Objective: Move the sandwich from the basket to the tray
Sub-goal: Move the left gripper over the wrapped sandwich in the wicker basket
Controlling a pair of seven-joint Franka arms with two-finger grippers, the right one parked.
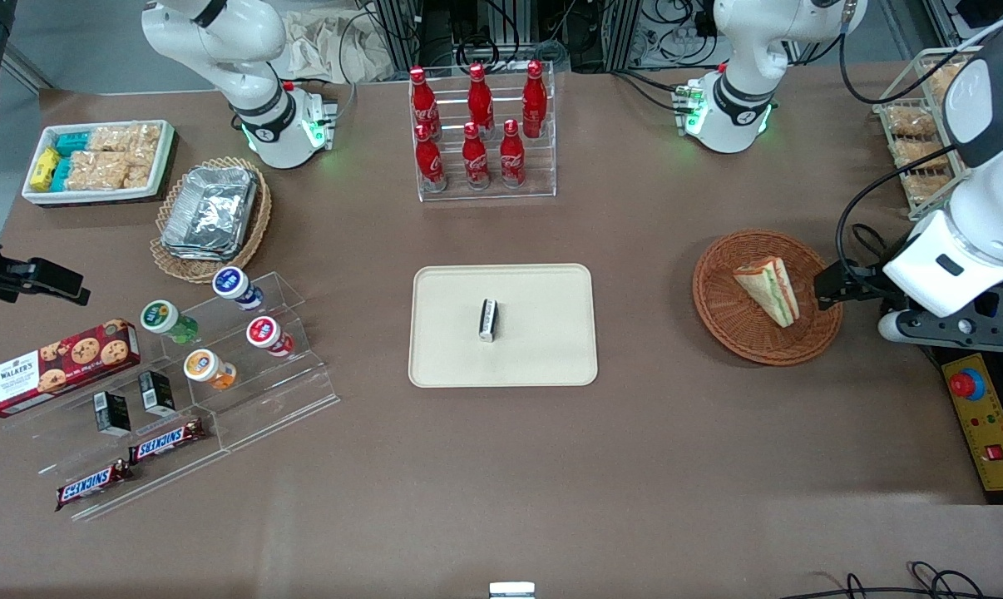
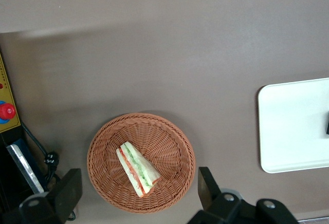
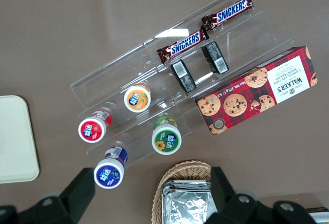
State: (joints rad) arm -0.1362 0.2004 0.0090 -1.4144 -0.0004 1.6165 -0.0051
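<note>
The sandwich's cut side (image 2: 138, 169) shows separate slices of bread. The sandwich will therefore spread apart a little at its loose end when I carry it.
The sandwich (image 1: 769, 287) (image 2: 138, 168), a pale bread wedge with green, red and orange layers, lies in the round orange-brown wicker basket (image 1: 718, 308) (image 2: 169, 136). My gripper (image 1: 838, 287) (image 2: 139, 190) hovers above the basket's rim on the working arm's side. Its fingers (image 2: 208, 188) are open, spread wider than the sandwich, and hold nothing. The beige tray (image 1: 543, 349) (image 2: 288, 126) lies flat at the table's middle, beside the basket toward the parked arm's end. A small black-and-white bar (image 1: 488, 319) rests on it.
A rack of red bottles (image 1: 481, 133) stands farther from the front camera than the tray. A yellow control box (image 1: 988, 424) and a wire rack (image 1: 917, 133) edge the working arm's end. A foil-packet basket (image 1: 210, 212), snack bin (image 1: 98, 162) and acrylic stand (image 1: 202, 366) sit toward the parked arm's end.
</note>
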